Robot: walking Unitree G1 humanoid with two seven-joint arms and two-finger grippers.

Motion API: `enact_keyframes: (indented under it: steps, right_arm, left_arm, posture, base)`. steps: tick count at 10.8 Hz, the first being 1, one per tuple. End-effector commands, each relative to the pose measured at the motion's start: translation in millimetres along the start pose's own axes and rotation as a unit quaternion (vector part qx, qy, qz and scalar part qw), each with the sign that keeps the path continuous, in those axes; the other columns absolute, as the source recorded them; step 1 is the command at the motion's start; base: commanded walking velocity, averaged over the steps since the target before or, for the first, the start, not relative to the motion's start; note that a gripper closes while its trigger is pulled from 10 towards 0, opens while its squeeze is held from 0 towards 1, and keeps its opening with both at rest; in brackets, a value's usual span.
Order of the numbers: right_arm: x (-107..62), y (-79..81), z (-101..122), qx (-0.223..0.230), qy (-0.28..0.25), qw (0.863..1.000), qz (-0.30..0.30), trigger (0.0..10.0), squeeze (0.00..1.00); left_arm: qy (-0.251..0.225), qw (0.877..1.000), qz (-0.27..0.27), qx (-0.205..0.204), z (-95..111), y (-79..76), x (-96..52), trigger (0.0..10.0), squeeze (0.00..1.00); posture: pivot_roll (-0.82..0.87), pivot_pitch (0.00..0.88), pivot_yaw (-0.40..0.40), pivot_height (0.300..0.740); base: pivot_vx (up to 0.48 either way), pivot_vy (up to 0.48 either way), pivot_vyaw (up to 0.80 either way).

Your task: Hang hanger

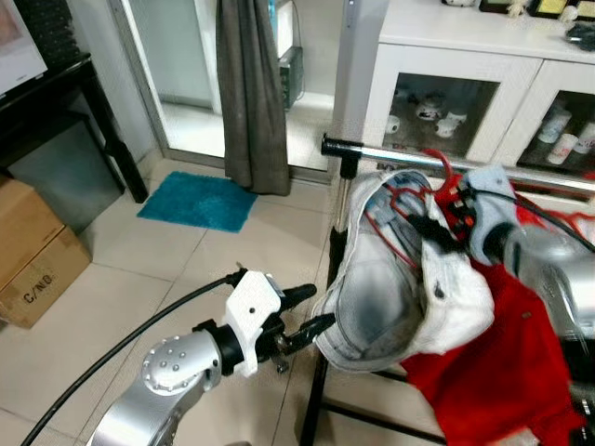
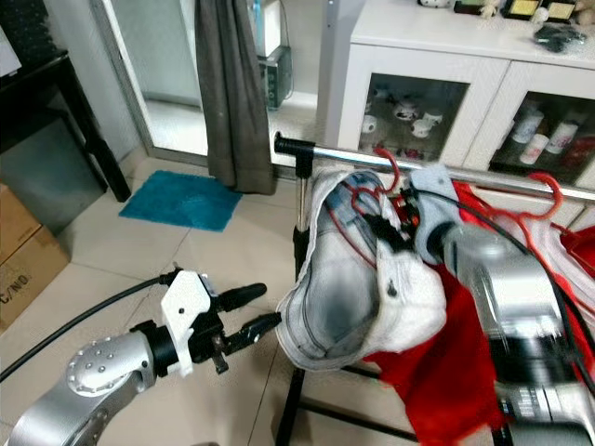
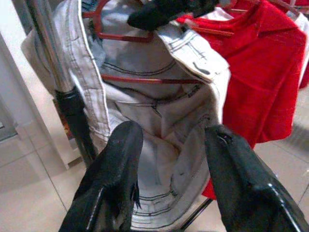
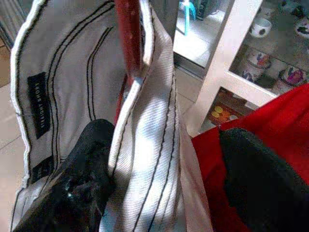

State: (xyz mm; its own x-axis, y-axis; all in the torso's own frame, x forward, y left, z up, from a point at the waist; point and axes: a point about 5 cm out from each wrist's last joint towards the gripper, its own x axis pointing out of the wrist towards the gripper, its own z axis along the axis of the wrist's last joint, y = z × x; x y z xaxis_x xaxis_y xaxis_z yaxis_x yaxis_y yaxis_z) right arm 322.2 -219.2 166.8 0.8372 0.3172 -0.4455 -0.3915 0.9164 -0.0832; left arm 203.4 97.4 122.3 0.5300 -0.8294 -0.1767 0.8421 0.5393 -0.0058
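The pale denim garment's loose edge (image 1: 344,265) hangs open away from the red hanger, so the garment (image 1: 376,307) will sag open and swing as I carry the hanger.
A red hanger (image 1: 444,173) carrying a pale denim garment (image 1: 395,279) hooks over the chrome rail (image 1: 390,151) of a clothes rack. My right gripper (image 1: 431,221) is at the hanger's neck, just under the rail. In the right wrist view its fingers (image 4: 91,159) stand apart, open, with the garment's waistband and the red hanger bar (image 4: 129,38) between them. My left gripper (image 1: 321,307) is open, low beside the garment's bottom hem and pointing at it. In the left wrist view the garment (image 3: 159,125) hangs just beyond the left gripper (image 3: 173,133).
A red garment (image 1: 502,372) hangs behind the pale one, with another red hanger (image 2: 550,197) further along the rail. Behind the rack stands a white glass-door cabinet (image 1: 437,102). A dark curtain (image 1: 251,93), a teal mat (image 1: 198,200) and a cardboard box (image 1: 33,251) lie to the left.
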Motion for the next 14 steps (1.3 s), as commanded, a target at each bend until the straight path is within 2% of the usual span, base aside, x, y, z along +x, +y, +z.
enact_keyframes:
  steps: [1,5,7,9,14]
  right_arm:
    - [3.0,-6.5,-0.5,-0.01,0.007,1.0,-0.005,0.0,0.0]
    - [11.9,-5.7,5.1,-0.057,0.008,0.997,0.05,0.0,0.0]
    - [13.5,-7.1,-3.5,-0.068,0.028,0.997,0.039,0.0,0.0]
    - [12.6,-8.4,-6.4,-0.056,0.025,0.998,0.028,0.0,0.0]
    - [11.5,-1.2,-10.5,-0.047,0.02,0.997,0.052,0.0,0.0]
  left_arm:
    - [0.002,1.0,-0.003,0.009,0.7,-0.6,-0.3,10.0,0.0]
    - [0.004,1.0,-0.001,0.011,-1.0,-1.6,0.2,10.0,0.0]
    - [0.004,1.0,0.0,0.012,-1.9,-2.9,1.2,10.0,0.0]
    - [0.005,1.0,-0.001,0.013,-2.4,-3.6,1.7,10.0,0.0]
    - [0.005,1.0,0.006,0.016,-3.5,-0.7,2.4,10.0,0.0]
  posture:
    - [-0.05,0.0,0.011,0.74]
    - [-0.04,0.0,-0.002,0.74]
    - [-0.04,0.0,-0.005,0.74]
    - [-0.05,0.0,-0.003,0.74]
    - [-0.05,0.0,0.0,0.74]
  base:
    - [0.0,0.0,0.0]
    - [0.0,0.0,0.0]
    - [0.0,0.0,0.0]
    - [0.0,0.0,0.0]
    - [0.0,0.0,0.0]
